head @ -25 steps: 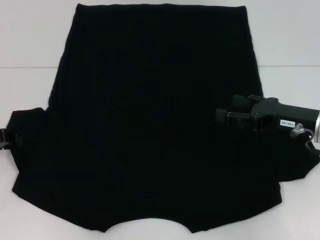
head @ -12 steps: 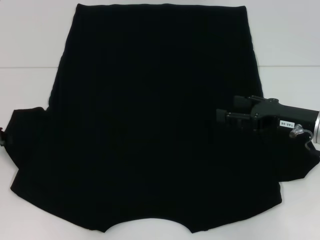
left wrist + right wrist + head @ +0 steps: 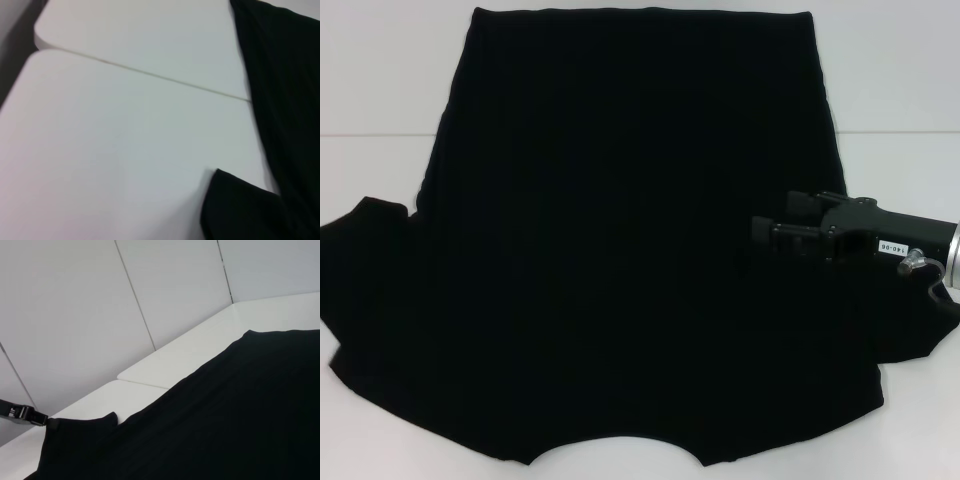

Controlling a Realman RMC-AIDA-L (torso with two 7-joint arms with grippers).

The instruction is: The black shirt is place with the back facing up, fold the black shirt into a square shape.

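Note:
The shirt's body is flat and the sleeve tip [image 3: 59, 428] is in my left gripper's fingers, so my left gripper should fold inward next and let go of the sleeve on the body [image 3: 540, 240].
The black shirt [image 3: 620, 250] lies spread flat on the white table [image 3: 380, 90], plain side up, no lettering showing. Its left sleeve [image 3: 360, 270] reaches the left edge of the head view. My left gripper is out of the head view. It shows in the right wrist view [image 3: 22, 414] at the tip of that sleeve [image 3: 75, 440], shut on it. The left wrist view shows the sleeve corner [image 3: 240, 210] and the shirt's side [image 3: 285, 100]. My right gripper [image 3: 782, 220] hovers over the shirt's right side, fingers apart and empty.
The white table has a seam line [image 3: 370, 136] running across it behind the sleeves. White wall panels [image 3: 75, 315] stand beyond the table. Bare table shows left [image 3: 125, 140] and right [image 3: 900, 80] of the shirt.
My left gripper has moved left out of the head view, and the left sleeve has stretched outward with it. The right gripper has not moved.

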